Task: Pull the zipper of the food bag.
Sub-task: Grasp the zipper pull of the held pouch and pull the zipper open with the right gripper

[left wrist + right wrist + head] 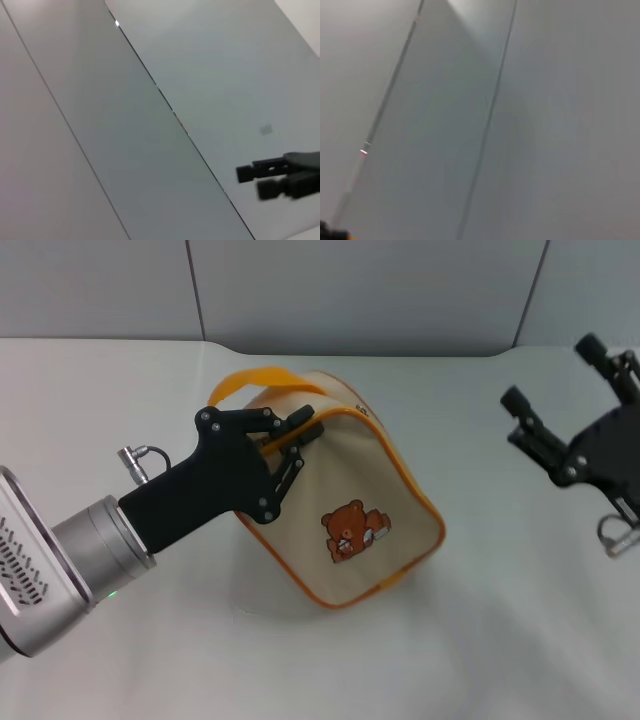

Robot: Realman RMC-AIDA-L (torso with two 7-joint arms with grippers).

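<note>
The food bag is hanging at a tilt from my left gripper by its top edge (335,412). My left gripper should keep still while my right gripper grabs the orange side edge (402,468).
The beige food bag (345,475) with orange piping and a brown bear print (350,531) hangs tilted from my left gripper above the white table in the head view. Its orange loop handle (252,377) arches over the far top. My left gripper (309,423) reaches in from the left onto the bag's top edge. Its fingertips are closed together on the orange-edged zipper (287,443); the small pull tab is to the right of them. My right gripper (552,372) hangs open and empty above the table at the right, well clear of the bag. Its fingers also show far off in the left wrist view (265,180).
The white table (480,640) runs back to grey wall panels (380,290). Both wrist views show mostly wall panels.
</note>
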